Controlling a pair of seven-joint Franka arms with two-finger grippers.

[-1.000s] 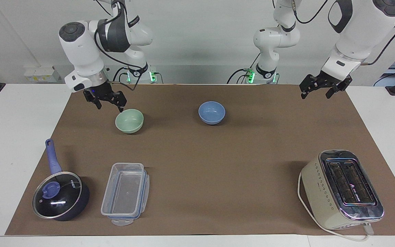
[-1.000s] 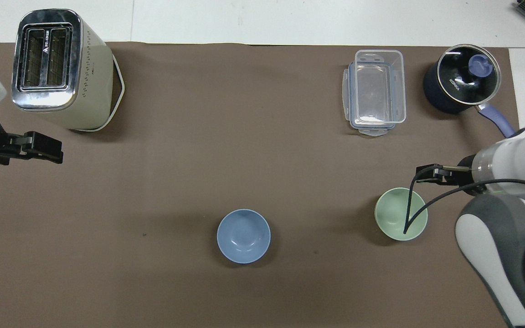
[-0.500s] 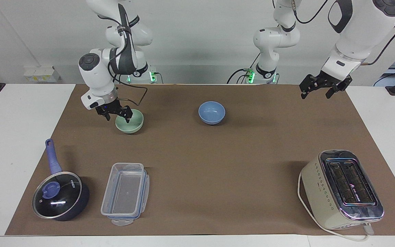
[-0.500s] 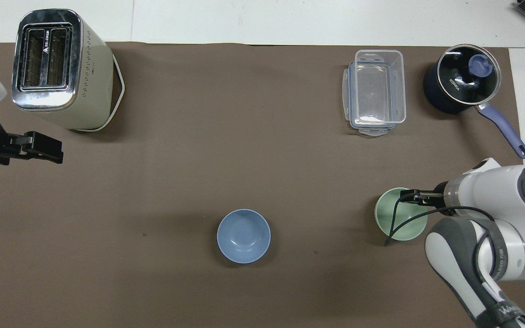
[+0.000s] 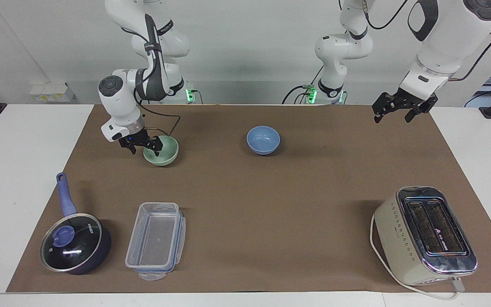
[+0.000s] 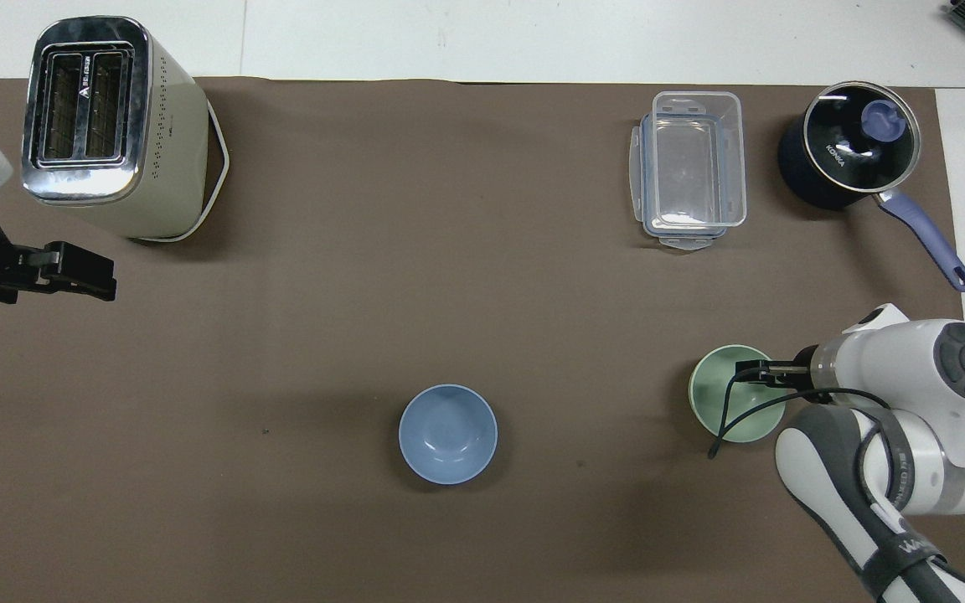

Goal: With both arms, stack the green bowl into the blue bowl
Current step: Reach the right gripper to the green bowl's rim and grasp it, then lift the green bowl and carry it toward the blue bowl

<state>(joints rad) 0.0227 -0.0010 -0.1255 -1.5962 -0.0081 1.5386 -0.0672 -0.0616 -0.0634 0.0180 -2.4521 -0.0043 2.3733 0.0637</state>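
Observation:
The blue bowl's rim [image 6: 448, 386] is as wide as the green bowl [image 6: 712, 395], so the green bowl should hide nearly all of the blue bowl from above when I lower it in.
The pale green bowl [image 5: 165, 154] [image 6: 721, 404] sits upright on the brown mat toward the right arm's end. The light blue bowl [image 5: 263, 140] [image 6: 447, 434] sits upright beside it near the mat's middle, a bowl's width or more apart. My right gripper [image 5: 146, 148] [image 6: 750, 373] is down at the green bowl's rim on the side toward the right arm's end. It is open, with one finger inside the bowl and one outside. My left gripper [image 5: 392, 114] [image 6: 85, 280] is open and empty, and waits in the air over the mat's left-arm end.
A cream toaster [image 5: 424, 234] [image 6: 105, 126] stands farther from the robots at the left arm's end. A clear plastic container [image 5: 156, 241] [image 6: 690, 167] and a dark blue lidded saucepan [image 5: 75, 243] [image 6: 847, 155] stand farther out at the right arm's end.
My right gripper has come down from above the mat to the green bowl's rim and straddles it. The bowls and my left arm have not moved.

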